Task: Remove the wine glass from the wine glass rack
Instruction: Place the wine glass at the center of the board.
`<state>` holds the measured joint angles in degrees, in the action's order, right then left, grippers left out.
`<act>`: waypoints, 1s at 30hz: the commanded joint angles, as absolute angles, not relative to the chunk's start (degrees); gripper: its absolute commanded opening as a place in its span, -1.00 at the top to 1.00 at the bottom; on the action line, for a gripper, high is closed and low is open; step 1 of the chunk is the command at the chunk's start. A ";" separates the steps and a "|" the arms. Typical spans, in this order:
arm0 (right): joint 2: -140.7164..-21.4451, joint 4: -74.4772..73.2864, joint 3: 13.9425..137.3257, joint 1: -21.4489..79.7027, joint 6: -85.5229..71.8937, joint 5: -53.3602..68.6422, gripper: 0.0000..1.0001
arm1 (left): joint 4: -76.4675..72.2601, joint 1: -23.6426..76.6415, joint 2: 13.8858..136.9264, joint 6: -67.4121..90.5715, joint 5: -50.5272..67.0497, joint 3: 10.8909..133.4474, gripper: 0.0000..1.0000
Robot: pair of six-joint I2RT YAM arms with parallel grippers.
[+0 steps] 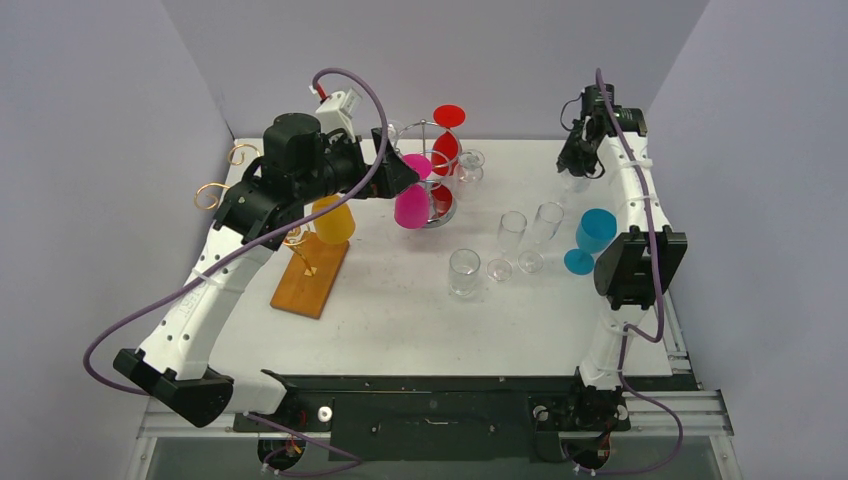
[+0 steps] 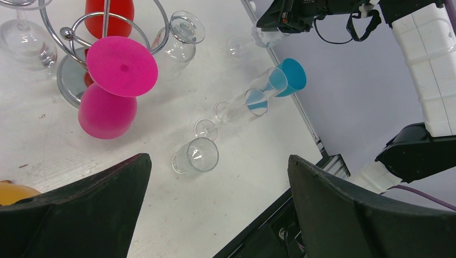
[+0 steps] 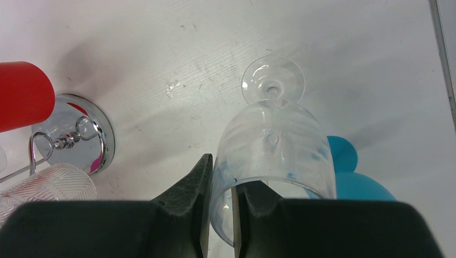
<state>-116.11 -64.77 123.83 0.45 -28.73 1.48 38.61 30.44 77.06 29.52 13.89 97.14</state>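
Observation:
The clear wine glass foot points down over open table behind the blue wine glass, so my right gripper should keep lowering the clear wine glass until its foot rests, then let go.
The chrome wine glass rack stands at the table's far middle. A pink wine glass hangs on it upside down, and a red one sits behind. In the left wrist view the pink glass hangs from the rack at upper left. My left gripper is open and empty, just left of the pink glass, jaws wide. My right gripper at the far right is shut on the rim of a clear wine glass, one finger inside and one outside.
A blue wine glass stands near the right arm. A clear tumbler and two tall clear glasses stand mid-table. An orange glass hangs over a wooden stand at left. More clear glasses hang upside down on the rack.

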 commanded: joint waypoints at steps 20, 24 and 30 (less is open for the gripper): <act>-119.70 -61.42 119.07 0.18 -27.09 2.64 1.00 | 37.06 30.59 76.75 29.26 13.99 96.29 -0.93; -119.50 -61.57 119.26 0.18 -27.24 2.42 0.90 | 36.95 30.61 76.70 29.31 14.04 96.01 -0.93; -119.22 -61.79 119.80 0.18 -27.35 2.43 0.72 | 36.87 30.59 76.52 29.27 14.04 95.73 -0.93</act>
<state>-119.92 -63.16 118.58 0.40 -27.62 2.98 38.61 30.44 77.08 29.54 13.91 95.90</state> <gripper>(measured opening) 0.129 0.965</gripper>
